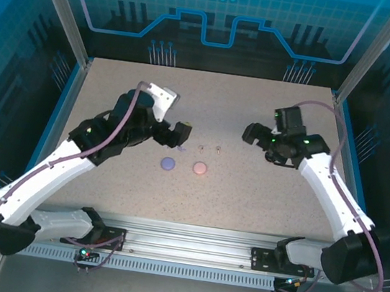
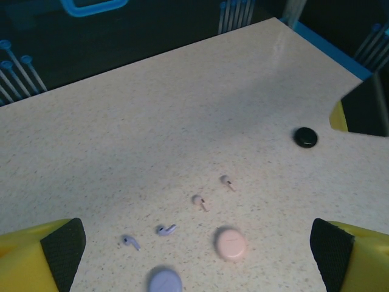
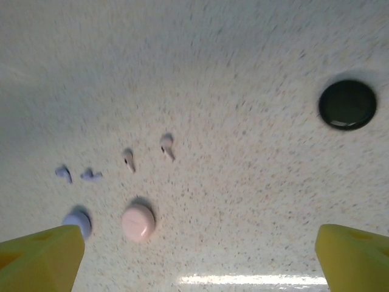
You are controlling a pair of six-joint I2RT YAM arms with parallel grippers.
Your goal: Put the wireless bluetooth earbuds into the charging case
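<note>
My right gripper is open and the pink case (image 1: pixel 200 168) is clear of the lilac case (image 1: pixel 168 163), so it should keep moving down until its fingers surround the pink case.
Two pink earbuds (image 2: pixel 200 201) (image 2: pixel 227 181) and two lilac earbuds (image 2: pixel 130 241) (image 2: pixel 165 229) lie loose on the speckled table. Just nearer the arms sit a round pink charging case (image 2: pixel 230 243) and a lilac case (image 2: pixel 165 281). A black case (image 3: pixel 347 104) lies apart, further right. My left gripper (image 1: pixel 182 135) hovers open above the lilac earbuds, with nothing between its yellow fingers (image 2: pixel 51 255). My right gripper (image 1: pixel 253 134) hangs open to the right of the pink earbuds (image 1: pixel 219 148), also holding nothing. From the right wrist the pink case (image 3: pixel 138 222) lies left of centre.
The speckled table (image 1: pixel 246 197) is bounded by blue side rails and a metal frame, with an aluminium rail along the near edge (image 1: pixel 187 250). The right gripper's yellow finger (image 2: pixel 358 112) shows at the right edge of the left wrist view.
</note>
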